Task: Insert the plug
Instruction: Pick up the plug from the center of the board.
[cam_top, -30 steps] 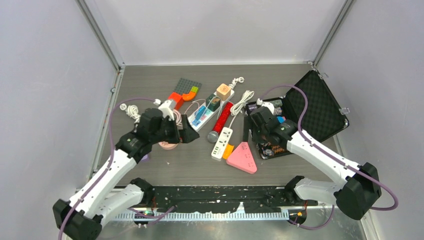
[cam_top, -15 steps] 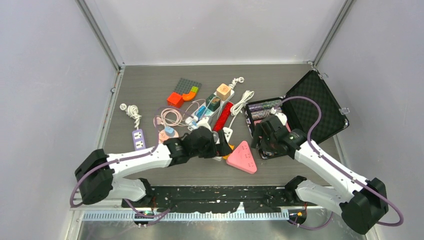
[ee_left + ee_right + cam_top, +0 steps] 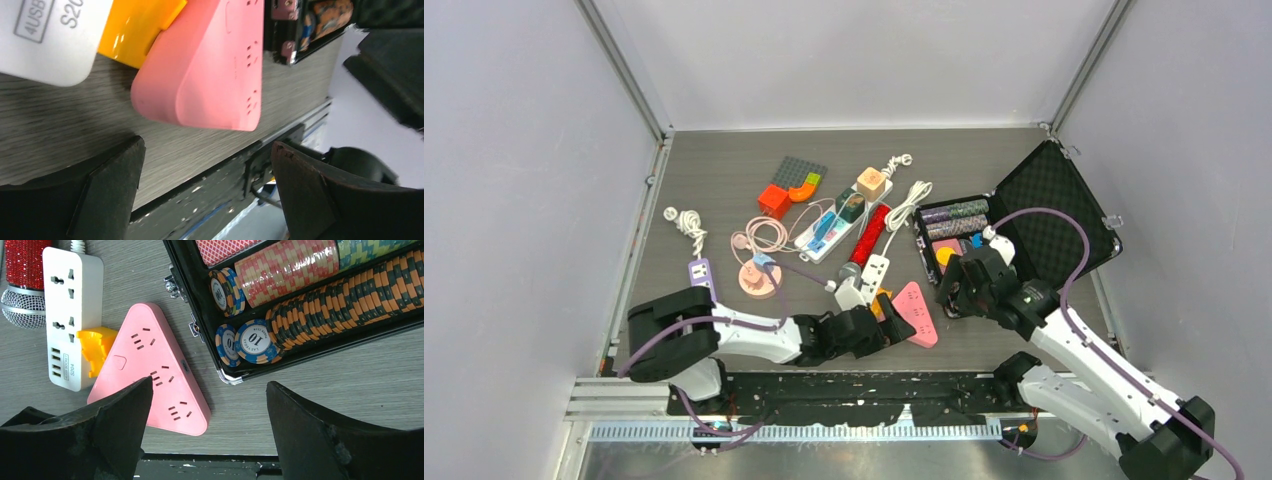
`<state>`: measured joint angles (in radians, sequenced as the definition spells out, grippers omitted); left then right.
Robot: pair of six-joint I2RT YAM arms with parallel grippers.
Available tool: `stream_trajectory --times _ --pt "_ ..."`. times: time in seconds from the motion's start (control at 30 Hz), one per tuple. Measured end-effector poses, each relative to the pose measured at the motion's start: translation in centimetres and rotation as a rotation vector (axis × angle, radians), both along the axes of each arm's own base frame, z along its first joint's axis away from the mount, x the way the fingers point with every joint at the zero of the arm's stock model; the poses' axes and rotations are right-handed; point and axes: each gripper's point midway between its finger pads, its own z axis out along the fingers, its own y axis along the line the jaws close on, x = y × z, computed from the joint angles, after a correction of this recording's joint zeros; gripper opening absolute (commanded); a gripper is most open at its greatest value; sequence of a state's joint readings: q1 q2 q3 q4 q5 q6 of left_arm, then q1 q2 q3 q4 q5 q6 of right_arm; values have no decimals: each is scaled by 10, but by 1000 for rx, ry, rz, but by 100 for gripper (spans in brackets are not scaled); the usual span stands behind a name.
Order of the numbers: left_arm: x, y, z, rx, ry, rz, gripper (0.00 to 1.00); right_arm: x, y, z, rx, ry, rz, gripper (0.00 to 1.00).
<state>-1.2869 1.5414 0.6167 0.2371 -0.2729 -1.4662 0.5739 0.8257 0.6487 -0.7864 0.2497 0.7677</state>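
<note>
I should expect metal prongs hidden on the bottom side of the pink socket block (image 3: pixel 916 316) when I lift it, because the block looks cordless with slots (image 3: pixel 252 103) facing up.
A pink triangular socket block (image 3: pixel 916 314) lies flat near the table's front edge, and its slots face up in the right wrist view (image 3: pixel 150 375). Coiled cords with plugs lie further back: a white one (image 3: pixel 910 203) and a pink one (image 3: pixel 764 236). I cannot tell which plug is meant, and neither gripper holds one. My left gripper (image 3: pixel 890 323) lies low at the block's left corner, open and empty, with the block (image 3: pixel 210 65) just ahead of its jaws (image 3: pixel 207 165). My right gripper (image 3: pixel 951 293) hovers open, right of the block (image 3: pixel 209 390).
A white four-USB power strip (image 3: pixel 873 277) with a yellow piece (image 3: pixel 97 347) touches the pink block. Behind it lie a red microphone (image 3: pixel 864 243) and toy bricks (image 3: pixel 790 186), and a purple strip (image 3: pixel 701 276) lies far to its left. An open black case (image 3: pixel 1064 215) of poker chips (image 3: pixel 300 290) stands to the right.
My left arm swung from the middle left down to the front edge, ending at the pink block. My right arm drew back toward the front, uncovering the chip case.
</note>
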Motion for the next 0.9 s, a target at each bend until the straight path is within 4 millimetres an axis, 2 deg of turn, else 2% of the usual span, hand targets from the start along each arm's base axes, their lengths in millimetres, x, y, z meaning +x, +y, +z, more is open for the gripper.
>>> stream_trajectory --times 0.07,0.23,0.53,0.77,0.9 --pt "4 -7 4 -49 9 48 93 -3 -2 0 7 -15 -1 87" --pt "10 -12 1 -104 41 175 85 -8 -6 0 18 -35 -2 87" --pt "-2 -33 -5 -204 88 331 62 -9 -9 1 3 -45 10 86" --pt "16 -40 -9 -281 31 444 66 -15 -13 -4 -27 -25 38 84" --pt "22 -49 -7 -317 -15 484 63 -20 -13 -1 -3 -38 49 83"
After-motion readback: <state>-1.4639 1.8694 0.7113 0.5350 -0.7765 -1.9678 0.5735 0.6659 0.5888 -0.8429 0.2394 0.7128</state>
